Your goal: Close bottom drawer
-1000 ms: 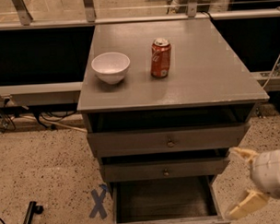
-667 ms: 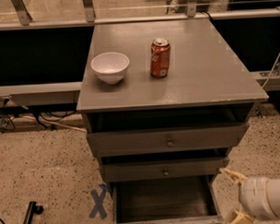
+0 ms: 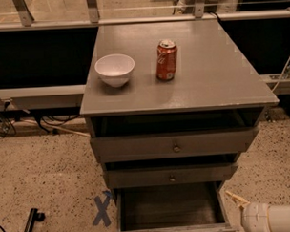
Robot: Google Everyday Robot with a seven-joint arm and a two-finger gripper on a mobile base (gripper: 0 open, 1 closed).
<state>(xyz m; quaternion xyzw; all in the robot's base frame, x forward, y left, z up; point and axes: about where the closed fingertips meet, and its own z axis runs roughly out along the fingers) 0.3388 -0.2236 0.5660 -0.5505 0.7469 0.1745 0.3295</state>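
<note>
I should move around the drawer's front corner next until my fingers get to the front panel, because my gripper is clear of the bottom drawer's side (image 3: 222,204).
The bottom drawer (image 3: 169,208) of the grey cabinet (image 3: 220,82) is pulled far out. Its dark, empty box interior shows, and its front panel lies along the picture's lower edge. My gripper (image 3: 244,214) is low at the bottom right, just to the right of the open drawer's right side and near its front corner. It touches nothing. One tan finger (image 3: 236,199) points up and left from the white wrist (image 3: 270,219); the other is cut off below the picture. The gripper is open and empty.
The middle drawer (image 3: 171,175) and the top drawer (image 3: 174,145) stand slightly out. A white bowl (image 3: 114,69) and a red soda can (image 3: 166,60) stand on the cabinet top. A blue tape X (image 3: 103,210) marks the speckled floor at left, near a black object (image 3: 32,222).
My gripper has dropped lower and partly out of the picture, staying to the right of the bottom drawer. The drawers have not moved.
</note>
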